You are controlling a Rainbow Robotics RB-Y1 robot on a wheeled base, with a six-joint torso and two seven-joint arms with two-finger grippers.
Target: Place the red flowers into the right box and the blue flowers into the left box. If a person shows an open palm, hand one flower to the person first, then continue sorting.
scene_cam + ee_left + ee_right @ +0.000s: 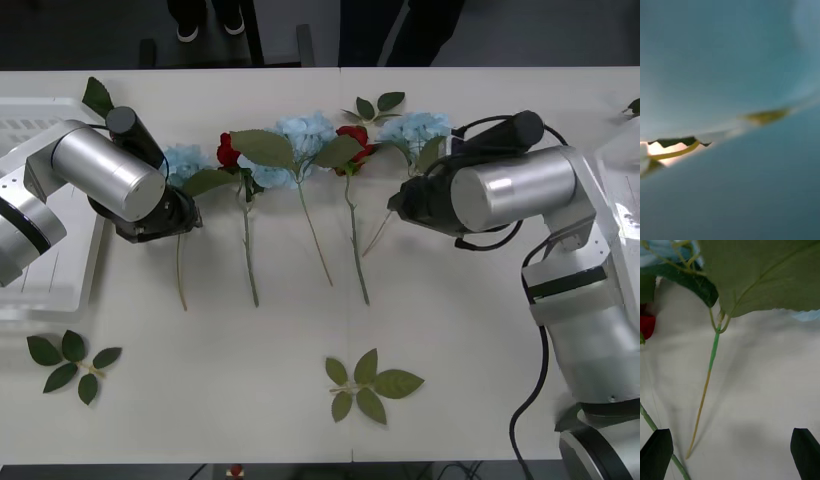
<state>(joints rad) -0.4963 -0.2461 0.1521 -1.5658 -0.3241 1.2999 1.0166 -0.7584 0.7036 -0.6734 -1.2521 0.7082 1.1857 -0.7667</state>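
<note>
The leaves (764, 278) will come up together with the blue flower when I lift it, because both leaf stalks meet the stem (718, 331) at the green wrap.
Three blue flowers (305, 132) and two red flowers (229, 150) lie in a row across the far half of the table, stems toward me. My left gripper (160, 215) is low over the leftmost blue flower (186, 160), whose pale blue petals (730, 67) sit close against the left wrist camera. My right gripper (730, 453) is open above the table, by the thin stem (703, 401) of the rightmost blue flower (415, 128); in the front view this gripper (402, 205) hovers beside that stem. The left box (40, 290) sits at the left edge, and the right box (625, 150) shows its rim at the right.
Two bloomless leaf sprigs lie nearer me, one at the left (70, 362) and one in the middle (368, 385). A loose leaf (97, 97) rests by the left box's far corner. People's legs stand beyond the far table edge.
</note>
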